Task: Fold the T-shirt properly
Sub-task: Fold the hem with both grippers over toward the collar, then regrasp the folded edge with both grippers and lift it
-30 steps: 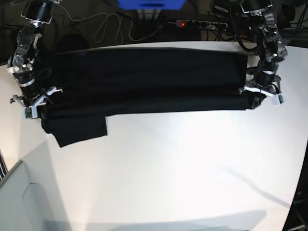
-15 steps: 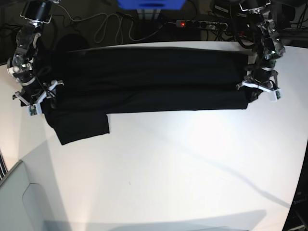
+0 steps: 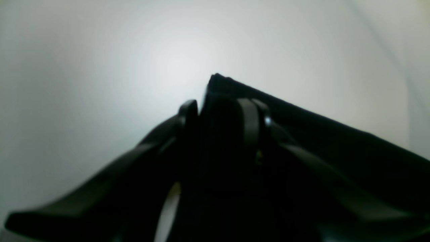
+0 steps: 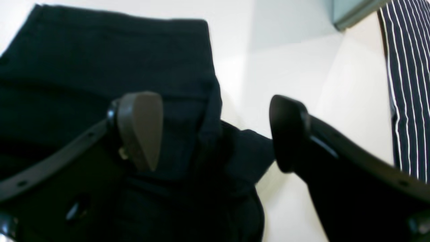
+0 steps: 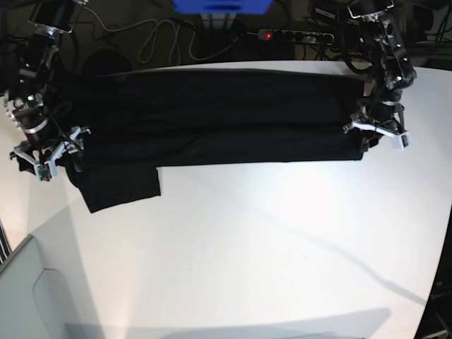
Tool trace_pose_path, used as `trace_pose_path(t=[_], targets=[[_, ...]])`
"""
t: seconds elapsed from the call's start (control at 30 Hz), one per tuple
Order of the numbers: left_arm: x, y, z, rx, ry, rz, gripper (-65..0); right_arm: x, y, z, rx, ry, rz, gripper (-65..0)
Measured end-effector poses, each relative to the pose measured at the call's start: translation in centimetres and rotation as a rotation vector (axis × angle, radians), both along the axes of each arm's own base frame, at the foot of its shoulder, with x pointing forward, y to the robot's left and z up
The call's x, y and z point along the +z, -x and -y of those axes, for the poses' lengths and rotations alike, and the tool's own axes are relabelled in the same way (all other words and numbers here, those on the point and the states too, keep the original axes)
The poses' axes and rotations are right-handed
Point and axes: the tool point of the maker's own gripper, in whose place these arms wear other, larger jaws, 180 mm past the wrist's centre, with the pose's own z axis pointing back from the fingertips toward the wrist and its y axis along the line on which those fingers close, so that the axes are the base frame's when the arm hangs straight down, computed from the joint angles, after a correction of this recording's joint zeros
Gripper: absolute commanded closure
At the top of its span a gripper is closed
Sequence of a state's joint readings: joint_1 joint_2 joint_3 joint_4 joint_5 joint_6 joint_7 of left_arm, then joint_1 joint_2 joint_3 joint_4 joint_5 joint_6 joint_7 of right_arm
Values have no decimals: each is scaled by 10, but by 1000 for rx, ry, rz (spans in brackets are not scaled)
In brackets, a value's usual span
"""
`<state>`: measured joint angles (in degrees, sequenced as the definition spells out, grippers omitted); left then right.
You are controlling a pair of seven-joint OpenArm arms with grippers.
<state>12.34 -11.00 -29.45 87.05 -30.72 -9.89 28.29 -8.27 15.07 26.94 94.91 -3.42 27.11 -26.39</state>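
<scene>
The flat sleeve has a crease where it meets the T-shirt's band, so the sleeve will fold back nearly even with the band when I carry its edge.
The black T-shirt lies as a long folded band across the far part of the white table. One sleeve sticks out toward the front at the band's left end. My right gripper hovers at that left end. In the right wrist view it stands wide open over the cloth, clamping nothing. My left gripper sits at the band's right end. In the left wrist view its dark fingers stand a little apart, with a raised fold of the shirt between them.
A power strip with a red light, loose cables and a blue object lie behind the table's far edge. A grey panel sits at the front left. Striped fabric shows at the right wrist view's edge.
My right gripper has opened, let go of the shirt's left end and shifted slightly outward. My left gripper's fingers have parted at the right end. The band has moved slightly away from the front.
</scene>
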Motion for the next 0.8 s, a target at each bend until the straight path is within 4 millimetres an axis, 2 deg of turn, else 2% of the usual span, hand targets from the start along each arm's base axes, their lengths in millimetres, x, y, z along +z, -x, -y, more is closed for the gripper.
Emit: trace_pose_path(t=[0.2, 0.4, 0.47, 0.6, 0.8], targets=[[-2, 1, 3, 1, 10, -3, -184, 7, -8, -1, 0, -2, 23, -481], [5, -13, 3, 6, 14, 26, -179, 8, -13, 0, -3, -3, 27, -481], [4, -12, 4, 6, 17, 24, -135, 12, -16, -1, 1, -5, 44, -481], [3, -10, 3, 7, 16, 19, 0, 14, -19, 0, -4, 2, 42, -481], [5, -12, 4, 6, 15, 26, 0, 26, -33, 1, -6, -1, 83, -484]])
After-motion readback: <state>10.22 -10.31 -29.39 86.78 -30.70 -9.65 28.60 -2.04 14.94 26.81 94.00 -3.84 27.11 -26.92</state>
